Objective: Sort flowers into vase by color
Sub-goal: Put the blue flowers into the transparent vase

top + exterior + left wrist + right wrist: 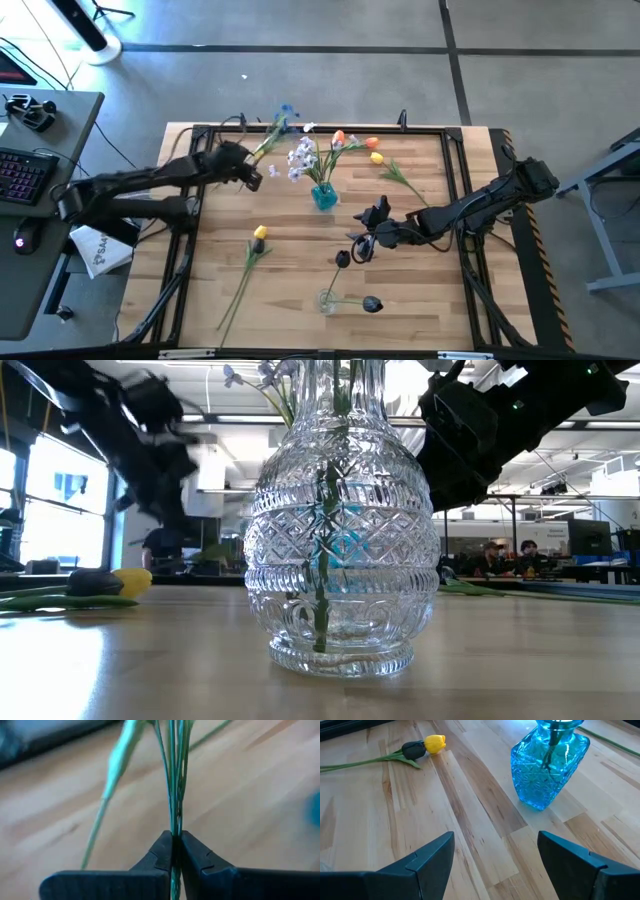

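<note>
My left gripper is pinching the lower stems [176, 822] that have to go into the vase. My right gripper should therefore take the blue-blossom spray closer to its blossoms [271, 145] before placing it.
My left gripper [252, 158] is near the table's far left, shut on the thin green stems of a blue-blossom spray [284, 112]. Its blossoms reach over the far edge. A blue vase [323, 195] at mid-table holds white sprays and orange tulips by their stems. My right gripper [362, 232] hovers open to the right of centre, with nothing between its fingers [435, 852]. A clear vase [328, 298] near the front holds a dark bud [343, 258]. Another dark bud [372, 303] leans out of it to the right. Yellow tulips [260, 232] [377, 157] lie on the wood. My left gripper pinches a bundle of several thin green stems [175, 827] between its two fingertips [162, 850]. The stems run on straight ahead, past the fingers. A long leaf [117, 760] hangs off to one side. The blossom end is out of the wrist view.
A dark frame [300, 130] runs round the table's edges. In the low view the clear vase [340, 560] stands close up, with a yellow tulip [130, 582] lying off to its left. A desk with a keyboard [25, 175] stands off the table's left. People sit far behind [510, 555].
</note>
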`<state>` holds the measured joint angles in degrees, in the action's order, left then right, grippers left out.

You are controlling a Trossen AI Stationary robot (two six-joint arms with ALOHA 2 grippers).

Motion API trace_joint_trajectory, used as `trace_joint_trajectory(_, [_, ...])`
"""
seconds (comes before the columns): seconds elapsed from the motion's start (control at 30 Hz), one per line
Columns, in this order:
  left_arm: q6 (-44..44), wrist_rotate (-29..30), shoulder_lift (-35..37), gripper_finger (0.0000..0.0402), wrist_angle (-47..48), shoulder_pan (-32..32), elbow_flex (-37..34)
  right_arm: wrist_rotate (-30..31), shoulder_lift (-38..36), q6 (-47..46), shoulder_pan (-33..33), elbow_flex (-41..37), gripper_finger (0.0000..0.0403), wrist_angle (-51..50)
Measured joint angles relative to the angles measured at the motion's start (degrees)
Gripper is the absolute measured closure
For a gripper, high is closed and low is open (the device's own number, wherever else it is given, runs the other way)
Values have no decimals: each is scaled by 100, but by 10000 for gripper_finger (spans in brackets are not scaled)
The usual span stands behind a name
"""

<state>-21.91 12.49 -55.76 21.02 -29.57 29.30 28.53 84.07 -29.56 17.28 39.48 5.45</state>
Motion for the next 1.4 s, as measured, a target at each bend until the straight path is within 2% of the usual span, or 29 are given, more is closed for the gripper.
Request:
trace_joint_trajectory(0.2, [517, 89, 1367, 400, -747, 540, 0, 0, 0, -17, 0, 0, 121, 0])
trace_joint_trajectory(0.3, [751, 135, 1801, 400, -1426, 812, -47, 0, 0, -19, 0, 0, 121, 0])
trace_joint_trajectory(0.37, [732, -105, 1967, 400, -1684, 923, -109, 0, 0, -25, 1, 0, 121, 0])
trace_joint_trajectory(0.47, [257, -313, 2014, 400, -1244, 954, -153, 0, 0, -42, 0, 0, 121, 0])
trace_joint_trajectory(0.6, [-533, 232, 1853, 401, -159, 953, -181, 0, 0, -43, 0, 0, 121, 0])
trace_joint_trajectory(0.73, [-635, 91, 1885, 401, -401, 1117, -168, -2, 0, -44, 0, 0, 121, 0])
trace_joint_trajectory(1.07, [262, -810, 2396, 401, -2265, 1712, -162, 0, 0, -3, 0, 0, 121, 0])
trace_joint_trajectory(1.27, [1268, -1064, 2383, 401, -4201, 2716, -160, 65, -219, 224, 131, 0, 121, -9])
trace_joint_trajectory(1.4, [1973, -1199, 2108, 401, -5044, 3604, -153, 495, -765, 473, 440, 0, 121, -31])
